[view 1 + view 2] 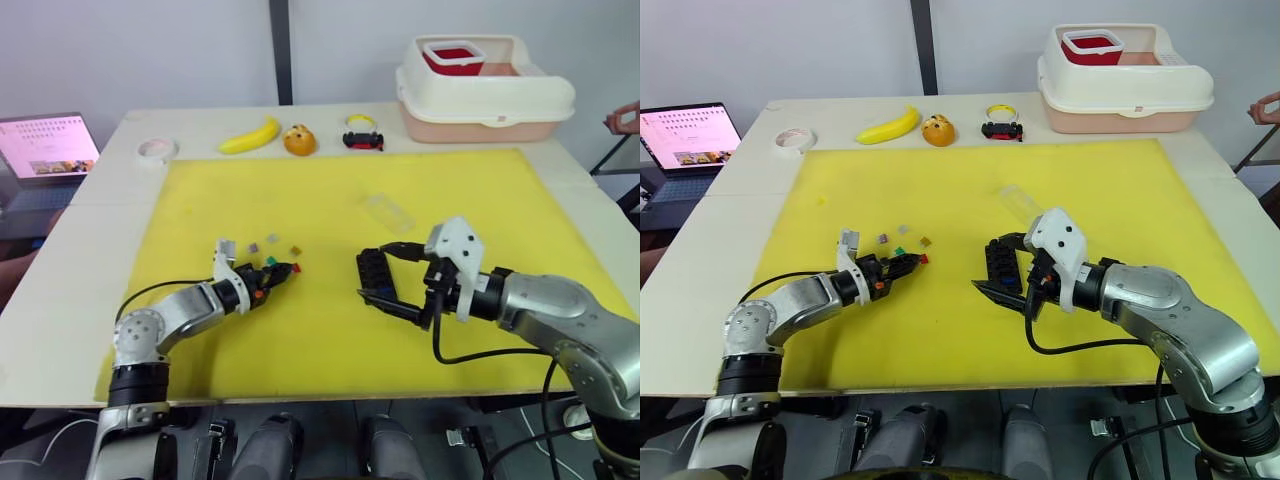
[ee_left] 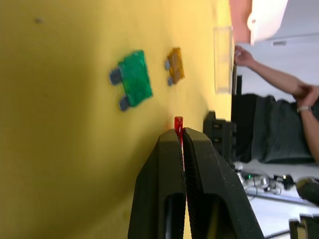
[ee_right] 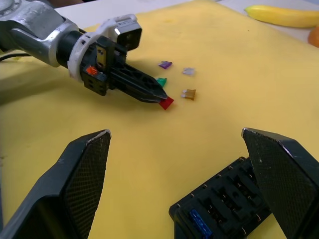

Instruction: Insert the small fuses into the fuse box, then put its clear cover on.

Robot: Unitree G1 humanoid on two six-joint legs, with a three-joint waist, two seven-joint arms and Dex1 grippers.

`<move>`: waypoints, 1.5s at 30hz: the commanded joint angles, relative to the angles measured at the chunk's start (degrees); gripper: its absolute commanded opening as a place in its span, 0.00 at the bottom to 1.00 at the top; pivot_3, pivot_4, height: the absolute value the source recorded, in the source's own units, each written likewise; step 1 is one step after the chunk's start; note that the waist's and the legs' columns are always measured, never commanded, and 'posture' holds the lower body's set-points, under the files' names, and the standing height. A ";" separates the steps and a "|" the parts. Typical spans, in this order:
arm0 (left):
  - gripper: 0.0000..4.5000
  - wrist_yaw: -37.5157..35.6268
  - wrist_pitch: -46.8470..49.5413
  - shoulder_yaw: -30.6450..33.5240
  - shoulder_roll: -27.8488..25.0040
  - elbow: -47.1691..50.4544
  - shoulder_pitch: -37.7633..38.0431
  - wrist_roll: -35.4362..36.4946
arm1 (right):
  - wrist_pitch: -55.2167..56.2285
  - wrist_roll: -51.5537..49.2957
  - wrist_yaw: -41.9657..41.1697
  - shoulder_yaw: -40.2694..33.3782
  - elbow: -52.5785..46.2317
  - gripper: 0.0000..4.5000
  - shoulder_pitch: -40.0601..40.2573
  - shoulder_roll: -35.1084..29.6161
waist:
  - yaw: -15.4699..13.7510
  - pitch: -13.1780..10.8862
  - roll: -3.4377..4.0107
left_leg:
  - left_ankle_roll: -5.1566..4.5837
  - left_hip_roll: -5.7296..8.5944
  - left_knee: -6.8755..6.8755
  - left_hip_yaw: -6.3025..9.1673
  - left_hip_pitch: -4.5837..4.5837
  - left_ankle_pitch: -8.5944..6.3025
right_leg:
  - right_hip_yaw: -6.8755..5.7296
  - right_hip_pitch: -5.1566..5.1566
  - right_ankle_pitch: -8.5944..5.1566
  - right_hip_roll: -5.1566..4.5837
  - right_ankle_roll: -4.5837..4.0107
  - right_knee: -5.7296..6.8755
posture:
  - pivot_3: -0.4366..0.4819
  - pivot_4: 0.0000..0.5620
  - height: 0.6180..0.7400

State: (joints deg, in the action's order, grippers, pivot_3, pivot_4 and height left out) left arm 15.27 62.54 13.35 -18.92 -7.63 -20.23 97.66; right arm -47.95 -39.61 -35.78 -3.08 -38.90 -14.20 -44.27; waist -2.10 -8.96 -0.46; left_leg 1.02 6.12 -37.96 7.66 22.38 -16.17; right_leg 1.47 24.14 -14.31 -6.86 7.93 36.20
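Note:
The red fuse (image 1: 296, 267) should go in as deep as the blue fuse (image 3: 200, 223), which sits sunk in its slot, and stay in place when I push.
My left gripper (image 1: 285, 270) is shut on a red fuse (image 3: 166, 103), held just above the yellow mat (image 1: 330, 350). Loose fuses lie right behind its tip: green (image 2: 132, 79), olive (image 2: 174, 65), purple (image 3: 165, 64) and grey (image 3: 188, 71). The black fuse box (image 1: 377, 270) rests on the mat right of centre, with a blue fuse (image 3: 197, 217) in one slot. My right gripper (image 3: 175, 133) is open, one finger at the box's back end, the other at its front end. The clear cover (image 1: 388, 211) lies on the mat behind the box.
Along the table's back edge lie a tape roll (image 1: 157, 149), a banana (image 1: 250, 136), an orange toy (image 1: 299, 140) and a small black-red object (image 1: 362, 137). A cream lidded bin (image 1: 480, 90) stands back right and a laptop (image 1: 45, 145) far left. A person's hand (image 1: 625, 117) shows at the right edge.

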 commanded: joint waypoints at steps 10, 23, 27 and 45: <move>0.02 -2.58 2.59 4.20 -9.11 8.49 -9.14 15.34 | -7.09 -19.15 13.57 -7.72 0.28 1.00 -4.17 12.55 | -0.18 -0.09 -0.14 | 0.05 0.02 0.05 0.06 0.12 0.03 | 0.02 0.14 0.00 0.01 -0.01 -0.02 | 0.48 0.27 1.00; 0.02 -4.57 -4.77 -1.10 -0.63 11.89 -13.64 15.34 | -1.27 -49.52 50.21 -7.92 11.66 1.00 -13.30 30.30 | 1.56 -0.09 -0.13 | 0.07 -0.03 0.15 0.06 0.13 0.04 | 0.04 0.26 0.00 0.05 -0.01 0.00 | 0.48 0.27 1.00; 0.02 -5.74 -5.75 -2.16 -0.48 12.00 -13.19 15.33 | 1.15 -52.61 53.71 -6.64 12.39 1.00 -13.40 31.13 | 1.74 -0.10 -0.12 | 0.07 -0.04 0.16 0.05 0.13 0.05 | 0.05 0.28 0.00 0.07 -0.01 0.01 | 0.48 0.27 1.00; 0.00 -5.73 -9.76 -4.86 1.38 12.09 -12.91 15.27 | 3.04 -52.23 53.47 -0.73 10.83 0.51 -12.97 28.48 | 1.87 -0.10 -0.12 | 0.06 -0.04 0.17 0.05 0.13 0.05 | 0.05 0.28 0.00 0.09 -0.01 0.00 | 0.48 0.27 1.00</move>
State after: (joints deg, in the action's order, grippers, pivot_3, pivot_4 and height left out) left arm 9.20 53.98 8.18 -17.74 2.55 -32.14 111.89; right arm -45.71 -91.33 18.61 -4.17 -25.57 -26.71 -15.59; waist -0.23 -9.05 -0.58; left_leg 1.08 6.08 -37.79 7.71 22.51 -16.12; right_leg 1.52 24.42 -14.31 -6.76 7.92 36.20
